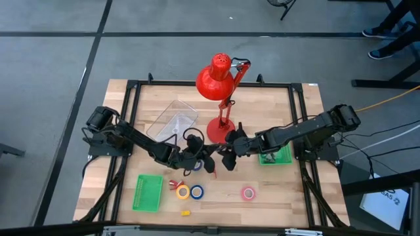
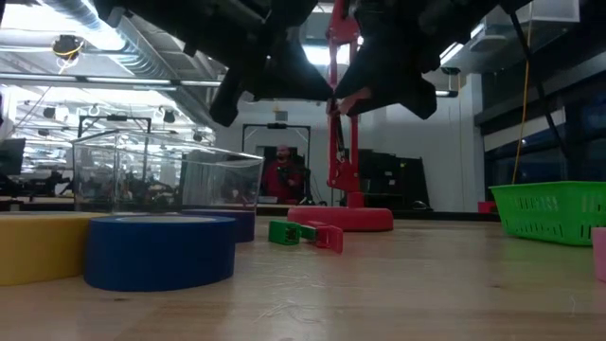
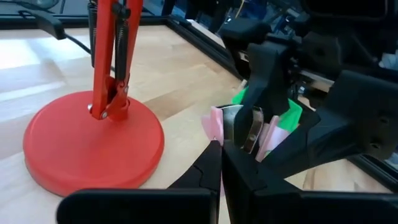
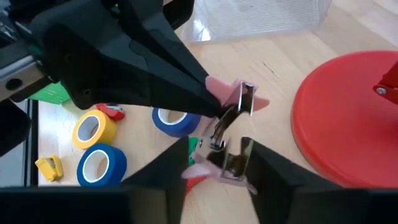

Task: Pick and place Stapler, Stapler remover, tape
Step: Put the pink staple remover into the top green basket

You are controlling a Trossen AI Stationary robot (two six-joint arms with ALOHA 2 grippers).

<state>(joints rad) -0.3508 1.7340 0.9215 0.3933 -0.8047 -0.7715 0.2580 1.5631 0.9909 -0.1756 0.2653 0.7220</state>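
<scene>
My left gripper pinches the stapler remover (image 2: 354,100) far from the green basket (image 1: 282,156), so it should open and let my right gripper carry the remover there.
A pink stapler remover (image 4: 233,127) with metal claws hangs in the air in front of the red lamp's base (image 1: 220,130). My left gripper (image 3: 219,146) comes from the table's left and is shut on it. My right gripper (image 4: 221,155) comes from the right, its fingers closed in on the remover's other end. A small green and red piece (image 2: 282,231) lies on the table below them. Yellow (image 1: 182,191), blue (image 1: 196,191) and pink (image 1: 248,193) tape rolls lie flat toward the near edge. Another blue roll (image 4: 174,121) lies under the grippers. My left gripper pinches a pink wing of the remover (image 3: 213,124) between its two fingertips, coming nearly level from the table's left. The remover is lifted clear of the table. My right gripper has its fingers (image 4: 261,162) against both sides of the remover's claw end (image 4: 239,152). They slant down from the table's right.
A clear plastic box (image 1: 172,119) stands at the back left, a flat green tray (image 1: 148,192) at the near left and a green basket (image 1: 275,156) under the right arm. A small yellow piece (image 1: 186,213) and a red piece (image 4: 112,112) lie near the tape rolls.
</scene>
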